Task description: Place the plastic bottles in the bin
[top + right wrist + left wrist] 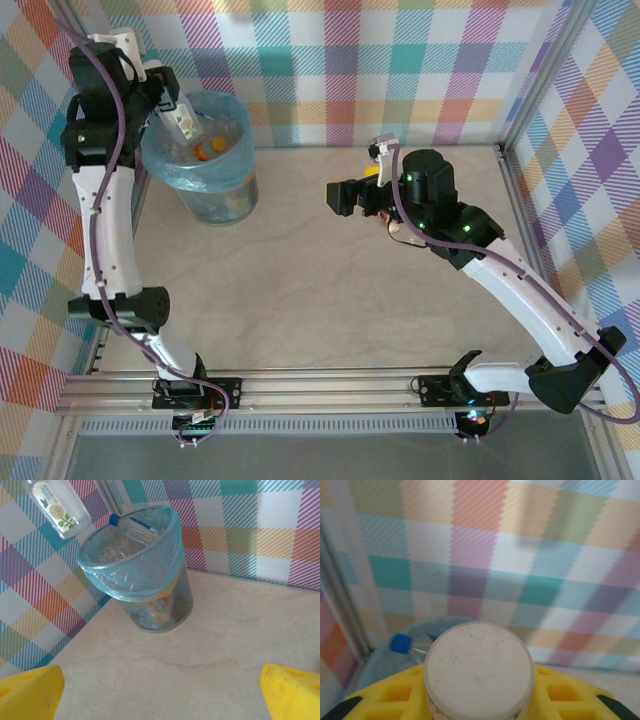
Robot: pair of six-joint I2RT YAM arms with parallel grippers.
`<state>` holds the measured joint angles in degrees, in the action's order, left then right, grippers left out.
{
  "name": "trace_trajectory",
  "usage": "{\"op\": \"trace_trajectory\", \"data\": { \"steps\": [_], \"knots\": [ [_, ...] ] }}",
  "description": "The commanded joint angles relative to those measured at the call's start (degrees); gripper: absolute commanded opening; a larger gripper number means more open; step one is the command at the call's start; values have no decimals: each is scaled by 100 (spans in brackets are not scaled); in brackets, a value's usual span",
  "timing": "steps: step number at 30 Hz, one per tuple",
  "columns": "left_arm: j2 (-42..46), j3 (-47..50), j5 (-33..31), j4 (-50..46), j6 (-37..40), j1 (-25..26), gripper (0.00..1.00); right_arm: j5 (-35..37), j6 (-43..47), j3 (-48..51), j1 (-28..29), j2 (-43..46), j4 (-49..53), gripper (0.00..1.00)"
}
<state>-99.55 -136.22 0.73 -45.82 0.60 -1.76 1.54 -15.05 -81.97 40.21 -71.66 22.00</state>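
Note:
The clear plastic bottle [59, 509] is hanging at a slant by the bin's side rim, so the robot's left gripper should swing back over the bin's opening [214, 128] before it opens its fingers.
My left gripper [178, 112] is raised over the bin [205, 178] and shut on a clear plastic bottle [186, 122] with a pale label. In the left wrist view the bottle's round whitish cap [479, 667] sits between the yellow fingers [395, 695]. The right wrist view shows this bottle [56, 506] hanging above the bin's blue-bagged rim [131, 583]. A blue-capped bottle [134, 525] leans inside the bin, and its cap [400, 643] shows past the held bottle. More bottles lie within. My right gripper [343, 197] hovers over mid-table, open and empty, yellow fingertips [31, 692] far apart.
The bin stands in the back left corner against the plaid walls [400, 70]. A metal frame post [510, 150] marks the right edge. The beige tabletop [330, 300] lies bare between the arms.

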Motion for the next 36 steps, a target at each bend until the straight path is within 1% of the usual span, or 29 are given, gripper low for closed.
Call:
{"op": "trace_trajectory", "data": {
  "steps": [1,7,12,15,17,20,23,25,26,27,28,29,30,31,32,34,36],
  "knots": [
    [-530,-251,-554,416,668,-44,0,170,195,100,22,97,-163,100],
    [-1111,-379,-546,424,1166,-35,0,226,196,203,22,108,-99,100],
    [-1325,-342,-469,104,1616,-7,0,233,189,261,20,108,-44,100],
    [-1345,-125,-538,63,1877,83,1,198,171,270,17,82,-73,100],
    [-1348,-17,-689,40,2101,178,2,198,159,256,22,57,-82,100],
    [-1378,88,-1322,56,2691,404,0,148,133,239,20,47,-40,100],
    [-1361,226,-1524,73,3061,518,0,158,120,260,21,55,17,100],
    [-1373,229,-1545,45,3055,532,4,202,112,281,22,71,63,100],
    [-1370,206,-1478,-12,3027,528,8,221,101,300,23,81,72,100],
    [-1361,183,-1397,-55,2970,528,19,233,88,313,19,95,85,100],
    [-1343,139,-1307,-90,2869,530,44,234,76,328,16,99,85,100],
    [-1329,81,-1231,-130,2786,533,64,228,63,324,23,108,85,100],
    [-1309,4,-1144,-167,2672,540,78,224,55,329,17,108,90,100],
    [-1297,-93,-1086,-194,2563,533,83,215,48,326,22,102,85,100],
    [-1276,-179,-1031,-214,2469,530,84,206,45,317,17,99,77,100],
    [-1247,-348,-931,-258,2318,528,84,208,38,303,22,91,79,100],
    [-1193,-464,-838,-295,2150,528,80,206,23,300,20,83,59,99]
  ]
}}
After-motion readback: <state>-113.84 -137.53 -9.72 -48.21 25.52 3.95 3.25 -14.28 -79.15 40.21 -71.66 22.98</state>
